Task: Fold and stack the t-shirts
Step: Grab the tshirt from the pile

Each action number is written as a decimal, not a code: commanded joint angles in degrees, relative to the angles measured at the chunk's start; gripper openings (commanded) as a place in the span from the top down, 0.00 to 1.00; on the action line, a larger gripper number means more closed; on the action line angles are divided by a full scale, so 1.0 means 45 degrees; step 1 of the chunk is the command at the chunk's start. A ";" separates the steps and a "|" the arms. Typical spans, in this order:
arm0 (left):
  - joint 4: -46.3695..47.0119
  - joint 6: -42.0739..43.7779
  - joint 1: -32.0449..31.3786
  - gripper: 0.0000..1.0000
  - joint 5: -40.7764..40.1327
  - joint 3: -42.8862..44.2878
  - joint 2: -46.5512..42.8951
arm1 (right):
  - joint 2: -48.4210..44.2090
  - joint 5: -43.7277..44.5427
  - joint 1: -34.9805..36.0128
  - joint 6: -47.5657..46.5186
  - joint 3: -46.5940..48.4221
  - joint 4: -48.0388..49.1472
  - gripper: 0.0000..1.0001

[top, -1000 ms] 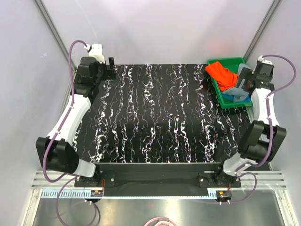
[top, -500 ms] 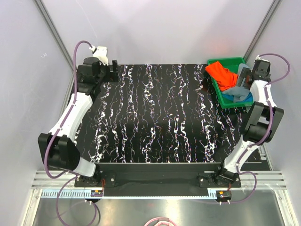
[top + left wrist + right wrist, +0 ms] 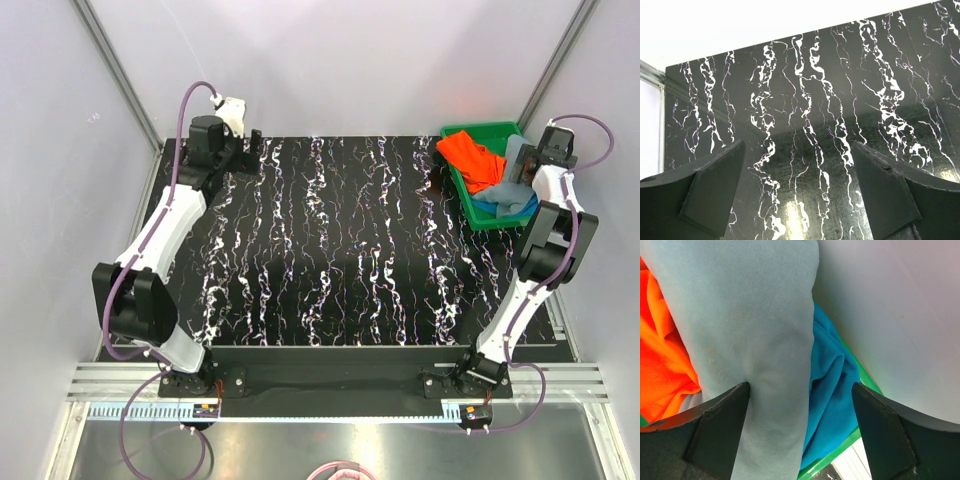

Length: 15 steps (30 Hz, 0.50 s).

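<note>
The teal shirt [image 3: 826,371] shows free between the grey-blue shirt and the green rim, so my right gripper should go on toward that teal cloth [image 3: 832,425] before it closes there.
Three crumpled t-shirts lie in the green tray [image 3: 481,129] at the table's back right: an orange-red one [image 3: 470,158], a grey-blue one [image 3: 512,192] and a teal one [image 3: 489,207]. My right gripper [image 3: 528,166] hangs over the tray's right side. In the right wrist view it [image 3: 800,407] is open, straddling a fold of the grey-blue shirt [image 3: 750,330] and the teal shirt [image 3: 832,390]; the left finger touches the grey-blue cloth, with orange-red cloth [image 3: 662,355] beyond it. My left gripper [image 3: 251,147] is open over the bare back left table [image 3: 805,125], holding nothing.
The black marbled table [image 3: 340,250] fills the middle. The tray's green rim [image 3: 837,460] runs just under the right fingers, close to the white right wall [image 3: 900,305]. The left wall and corner post [image 3: 120,80] stand near the left arm.
The left gripper has slid right along the table's back edge. The right arm has straightened and swung back, bringing its gripper down onto the shirts in the tray.
</note>
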 commanded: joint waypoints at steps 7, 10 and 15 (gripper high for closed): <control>0.0579 0.0551 -0.0553 0.05 -0.0558 0.0563 0.0167 | -0.0059 0.1370 -0.0078 0.0015 0.0253 0.0741 0.19; 0.0598 0.0512 -0.0592 0.05 -0.0577 0.0602 0.0206 | -0.0372 0.1253 -0.0078 0.0404 0.0252 0.0663 0.23; 0.0638 0.0356 -0.0592 0.05 -0.0539 0.0603 0.0245 | -0.1231 0.1038 -0.0078 0.0914 -0.0214 0.0312 0.25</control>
